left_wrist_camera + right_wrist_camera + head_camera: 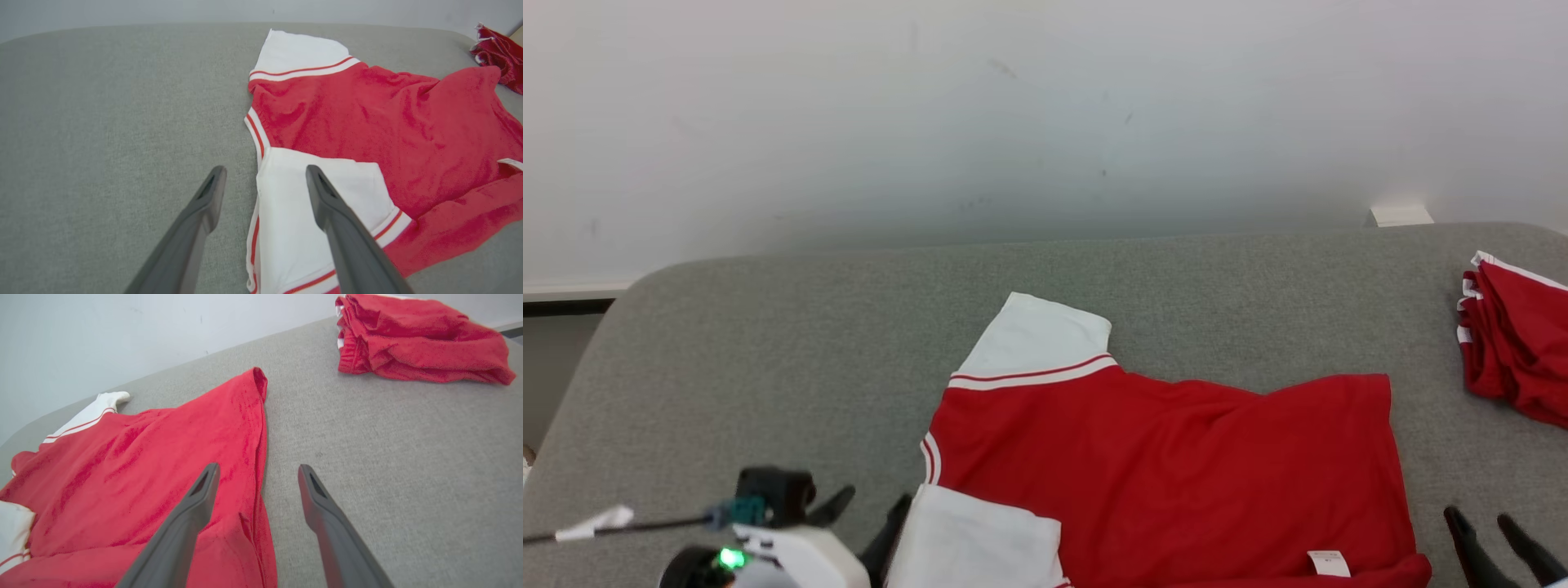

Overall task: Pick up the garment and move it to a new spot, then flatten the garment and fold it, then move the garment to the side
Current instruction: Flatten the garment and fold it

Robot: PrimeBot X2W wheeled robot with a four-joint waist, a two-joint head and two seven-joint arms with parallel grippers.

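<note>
My gripper will fold the shirt's far side. The far white sleeve [1037,335] lies limp opposite the near sleeve [978,534], so the far sleeve will then cover the near one.
The garment [1160,457] is a red shirt with white sleeves, spread on the grey padded table [768,343]. One white sleeve [1037,339] points toward the far side; the other [980,539] is folded over the shirt near the front. My left gripper [878,510] stands open at that near sleeve's left edge, its jaws straddling the sleeve's edge [261,183]. At the shirt's lower right hem, my right gripper [1490,527] stands open too; its jaws [257,473] hover over the hem edge with nothing between them.
A pile of red and white clothes [1515,335] lies at the table's right edge, also seen as a pile [416,339] in the right wrist view. A pale wall [1013,106] stands behind the table. The table's left part is bare grey fabric.
</note>
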